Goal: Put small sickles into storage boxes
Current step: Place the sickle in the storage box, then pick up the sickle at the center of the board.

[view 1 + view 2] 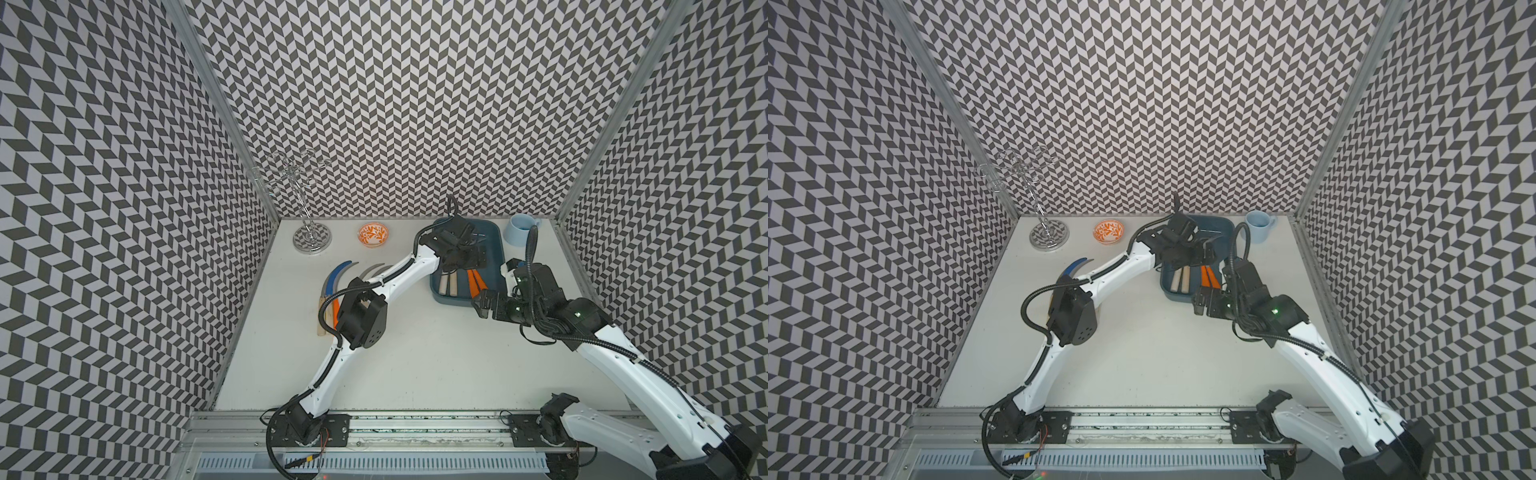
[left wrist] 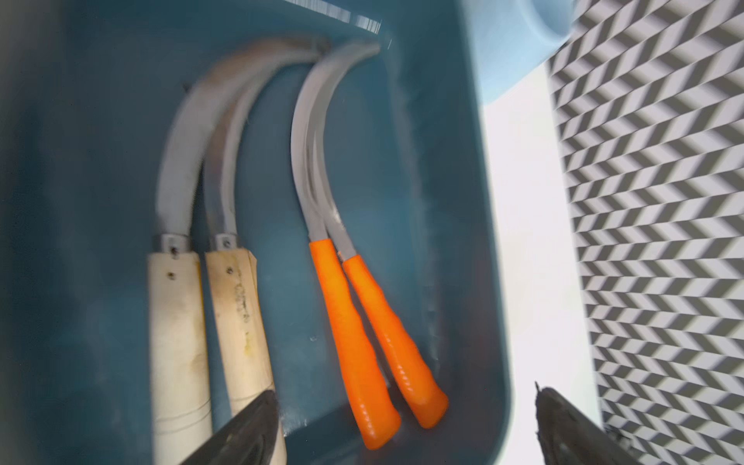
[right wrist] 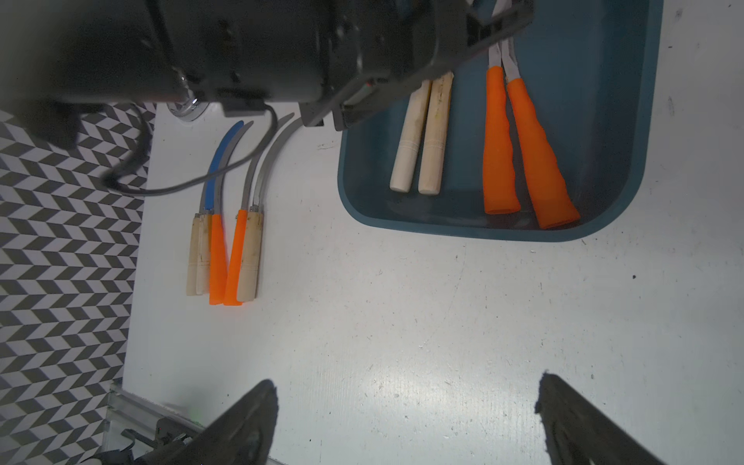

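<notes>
The outer wood-handled sickle at the row's end (image 3: 258, 206) is nearest the storage box, so my left gripper should keep going toward it and close around its wooden handle (image 3: 250, 263).
The storage box (image 1: 496, 245) (image 1: 1223, 226) is a dark teal tray at the back right of the table. In it lie two wood-handled small sickles (image 2: 177, 322) (image 3: 410, 137) and two orange-handled ones (image 2: 354, 342) (image 3: 499, 149), side by side. My left gripper (image 1: 471, 251) (image 2: 406, 389) hovers over the tray, open and holding nothing. Several more sickles (image 1: 332, 286) (image 3: 223, 257), one with a blue blade, lie together on the table to the left, partly hidden under the left arm. My right gripper (image 1: 482, 305) (image 3: 406, 382) is open above bare table just in front of the tray.
A light blue mug (image 1: 519, 230) (image 1: 1258, 226) stands right of the tray. An orange-patterned bowl (image 1: 373, 235) and a wire stand (image 1: 311, 240) sit at the back left. Patterned walls close in three sides.
</notes>
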